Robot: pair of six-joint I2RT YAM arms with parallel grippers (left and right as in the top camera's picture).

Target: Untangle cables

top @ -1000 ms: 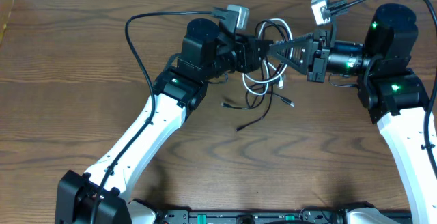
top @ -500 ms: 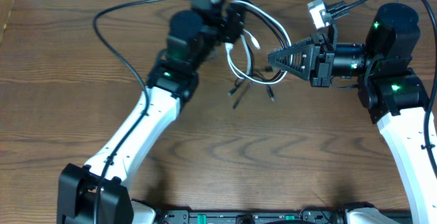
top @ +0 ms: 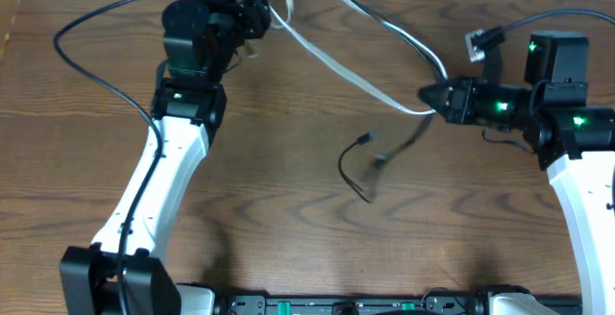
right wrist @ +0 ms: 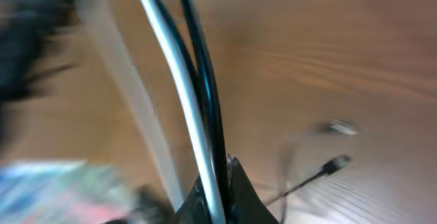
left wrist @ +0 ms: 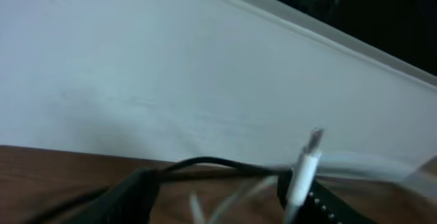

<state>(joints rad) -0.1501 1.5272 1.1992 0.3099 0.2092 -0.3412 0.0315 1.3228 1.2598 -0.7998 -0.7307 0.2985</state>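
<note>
The robot's right gripper is pinching the white and black cables together (top: 421, 46), so the robot should put both down first and then pull the white cable alone (top: 344, 69) away with its left gripper.
A white cable (top: 336, 60) runs taut across the wooden table from my left gripper (top: 258, 12) at the far top edge to my right gripper (top: 426, 94). A second strand, white with a black cable beside it, arcs higher (top: 384, 22). A loose black cable (top: 351, 176) hangs from the right gripper down to the table. In the left wrist view the fingers (left wrist: 225, 183) stand apart, with a black cable (left wrist: 205, 162) and a white plug (left wrist: 307, 162) draped across them. In the right wrist view the jaws (right wrist: 222, 166) are shut on the white cable (right wrist: 174, 74) and a black cable (right wrist: 198, 67).
The thick black robot cable (top: 106, 22) loops off the left arm at the top left. A white wall (left wrist: 171, 67) stands right behind the left gripper. A loose plug (right wrist: 338, 161) lies on the wood below the right gripper.
My left gripper has swung up and to the left to the table's far edge, and my right gripper has drawn back to the right. The cable bundle has been stretched out between them.
</note>
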